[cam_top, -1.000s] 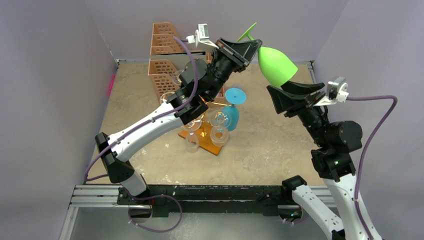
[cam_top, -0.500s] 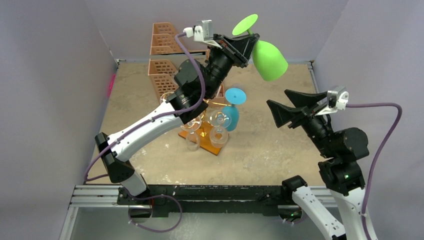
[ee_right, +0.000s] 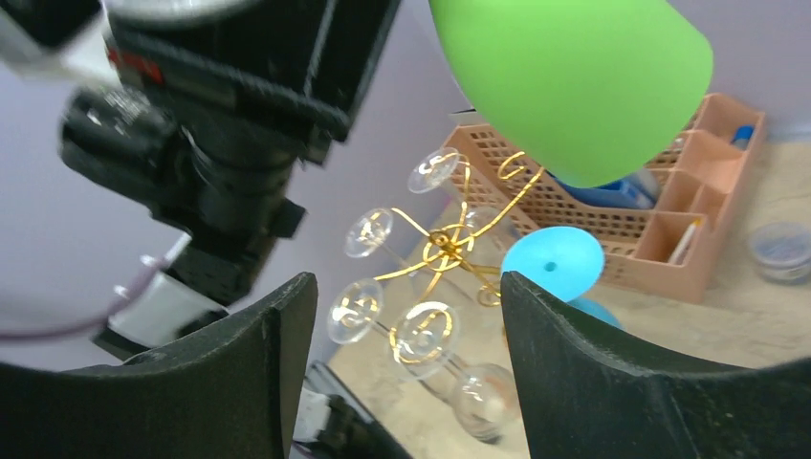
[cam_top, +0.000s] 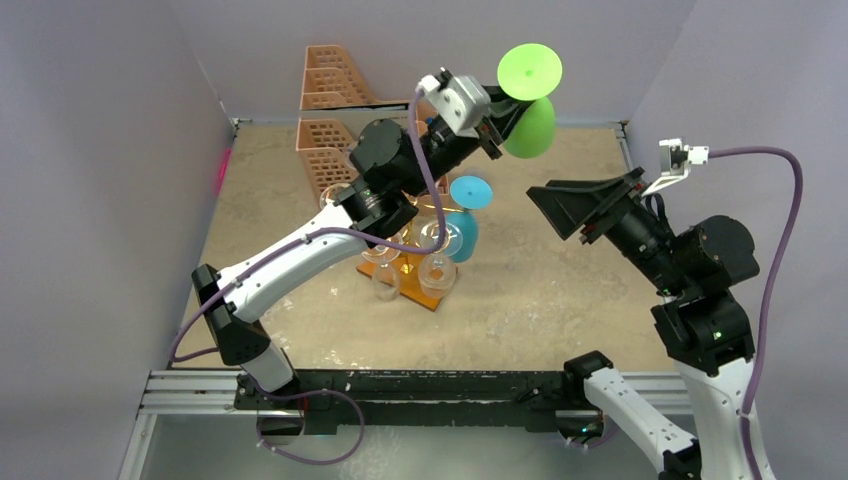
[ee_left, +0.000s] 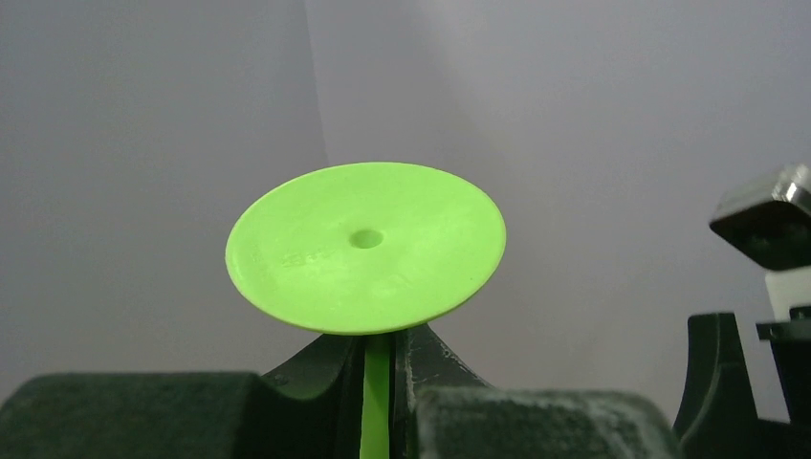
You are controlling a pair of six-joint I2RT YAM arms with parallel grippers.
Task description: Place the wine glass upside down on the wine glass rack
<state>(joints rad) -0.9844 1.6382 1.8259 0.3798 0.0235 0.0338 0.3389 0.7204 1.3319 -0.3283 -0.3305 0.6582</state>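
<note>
My left gripper covers the stem (ee_left: 376, 394) that must slide into the rack's hook, so my right gripper should take the green wine glass by its foot's edge (cam_top: 556, 76).
The green wine glass hangs high over the back of the table, its round foot (cam_top: 529, 70) uppermost and its bowl (cam_top: 533, 130) below. My left gripper (cam_top: 500, 115) is shut on its stem (ee_left: 376, 387), just under the foot (ee_left: 365, 247). The gold wire wine glass rack (cam_top: 428, 212) stands on its brown wooden base (cam_top: 432, 295) below and to the left. It holds clear glasses and a blue glass (cam_top: 466, 215). My right gripper (cam_top: 550, 205) is open and holds nothing, to the right of the rack and below the bowl (ee_right: 574, 81). The rack (ee_right: 449, 244) shows between the right fingers (ee_right: 574, 363).
A peach perforated organizer (cam_top: 325, 150) stands at the back left, behind the rack. Clear glasses (cam_top: 385, 282) hang low on the rack's near side. A small round container (ee_right: 782, 251) lies on the table to the right of the organizer. Grey walls close in on three sides.
My right gripper has come off the green bowl, opened and drawn back to the right. The left gripper has turned the glass so that its foot points up.
</note>
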